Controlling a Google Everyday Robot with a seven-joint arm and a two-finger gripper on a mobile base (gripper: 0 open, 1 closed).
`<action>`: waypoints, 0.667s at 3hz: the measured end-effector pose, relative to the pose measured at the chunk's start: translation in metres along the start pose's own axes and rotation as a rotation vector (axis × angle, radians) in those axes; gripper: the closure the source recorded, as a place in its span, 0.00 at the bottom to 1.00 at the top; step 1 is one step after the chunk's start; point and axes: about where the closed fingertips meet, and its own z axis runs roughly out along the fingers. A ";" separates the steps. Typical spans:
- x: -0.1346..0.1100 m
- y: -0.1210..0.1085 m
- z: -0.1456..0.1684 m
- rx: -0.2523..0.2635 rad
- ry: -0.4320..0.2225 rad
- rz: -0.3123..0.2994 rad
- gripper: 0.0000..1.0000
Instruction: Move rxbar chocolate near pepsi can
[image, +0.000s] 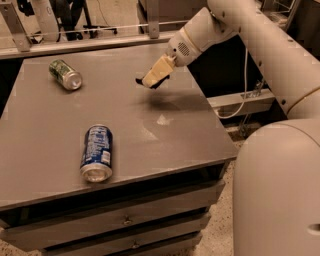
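The rxbar chocolate has the table open (130, 112) from it to the pepsi can, so my gripper should keep carrying it until it lies next to the pepsi can (125, 140).
The pepsi can (96, 152) lies on its side near the front left of the grey table (180, 140), blue with white lettering, its silver end facing the front edge. My gripper (150, 81) hangs above the table's back middle, well to the right of and behind the can. It is shut on the rxbar chocolate (142, 81), of which only a dark edge shows between the pale fingers (157, 71). The bar is held clear of the table, with its shadow below.
A green can (65, 74) lies on its side at the back left of the table. The table has drawers (125, 220) in its front. My white arm (250, 35) reaches in from the right, and my base (277, 190) stands at the table's right side.
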 end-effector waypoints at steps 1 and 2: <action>0.009 0.033 0.016 -0.104 0.054 -0.071 1.00; 0.022 0.071 0.037 -0.225 0.113 -0.170 1.00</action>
